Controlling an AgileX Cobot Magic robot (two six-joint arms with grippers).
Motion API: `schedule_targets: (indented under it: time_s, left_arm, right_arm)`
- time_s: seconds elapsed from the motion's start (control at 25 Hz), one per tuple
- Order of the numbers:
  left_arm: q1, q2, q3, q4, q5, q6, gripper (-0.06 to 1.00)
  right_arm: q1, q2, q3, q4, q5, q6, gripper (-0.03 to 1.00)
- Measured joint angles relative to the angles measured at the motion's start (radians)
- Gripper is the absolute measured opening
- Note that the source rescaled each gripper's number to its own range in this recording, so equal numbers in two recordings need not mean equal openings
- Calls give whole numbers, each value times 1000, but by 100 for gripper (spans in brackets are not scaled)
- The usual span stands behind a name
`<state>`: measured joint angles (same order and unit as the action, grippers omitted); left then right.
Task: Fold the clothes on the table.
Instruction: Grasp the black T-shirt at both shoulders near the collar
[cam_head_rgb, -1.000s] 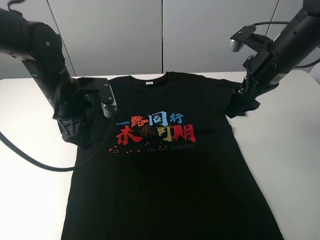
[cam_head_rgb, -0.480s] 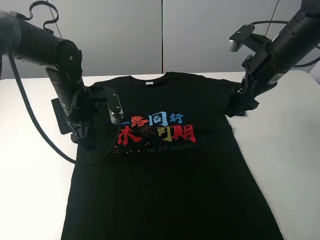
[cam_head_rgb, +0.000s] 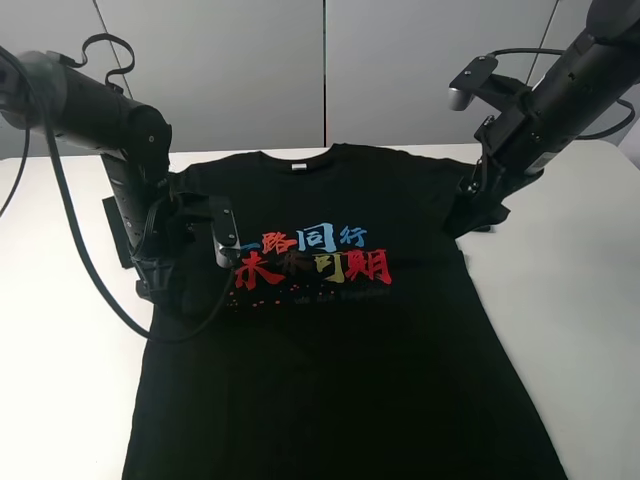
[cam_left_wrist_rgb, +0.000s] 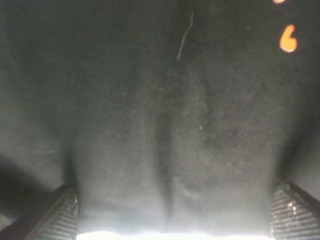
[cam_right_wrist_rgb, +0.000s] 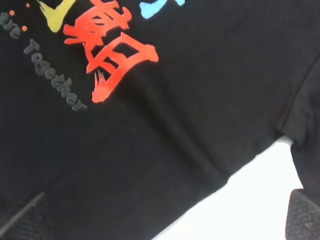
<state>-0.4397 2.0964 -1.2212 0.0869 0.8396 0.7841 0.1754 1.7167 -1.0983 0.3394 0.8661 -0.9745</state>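
Note:
The characters (cam_head_rgb: 318, 257) sit between the robot's grippers, so the black T-shirt (cam_head_rgb: 335, 385) will bend there and its collar end will droop behind when the robot lifts it.
The clothes, a black T-shirt (cam_head_rgb: 330, 350) with red, blue and yellow characters (cam_head_rgb: 315, 255), lie flat, front up, on the white table (cam_head_rgb: 580, 300). My left gripper (cam_head_rgb: 165, 288) is down on the shirt's left side just below the left sleeve (cam_head_rgb: 118, 232). In the left wrist view its fingers (cam_left_wrist_rgb: 50, 220) stand wide apart with black cloth (cam_left_wrist_rgb: 170, 125) between them, so the left gripper (cam_left_wrist_rgb: 172, 222) is open. My right gripper (cam_head_rgb: 476, 214) is raised over the right sleeve. It is open (cam_right_wrist_rgb: 162, 220), its fingers (cam_right_wrist_rgb: 304, 215) straddling the shirt's edge (cam_right_wrist_rgb: 150, 150).
Bare white table (cam_right_wrist_rgb: 240, 205) shows beside the shirt's right edge and on both sides of the shirt. A grey panelled wall (cam_head_rgb: 320, 70) stands behind the table. A black cable (cam_head_rgb: 80, 270) from the left arm loops over the table's left part.
The left arm has swung in and its gripper has settled lower on the shirt's left side, uncovering the left sleeve. The right arm has shifted slightly left. Both grippers stay open.

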Motion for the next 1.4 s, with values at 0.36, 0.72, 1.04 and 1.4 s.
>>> schedule_targets:
  time_s: [0.36,0.72,1.04,1.4]
  left_arm:
    - [0,5,0,18,-18,0,96]
    - [0,8,0,56,-25,2,14]
    - [0,8,0,56,-22,1,1]
    - [0,8,0,56,-22,8,1]
  right_arm:
    - [2,0,0,11,-24,-5,100]
    - [2,0,0,13,-26,-9,100]
    - [2,0,0,13,-26,-75,100]
    - [24,81,0,-60,-28,-96,100]
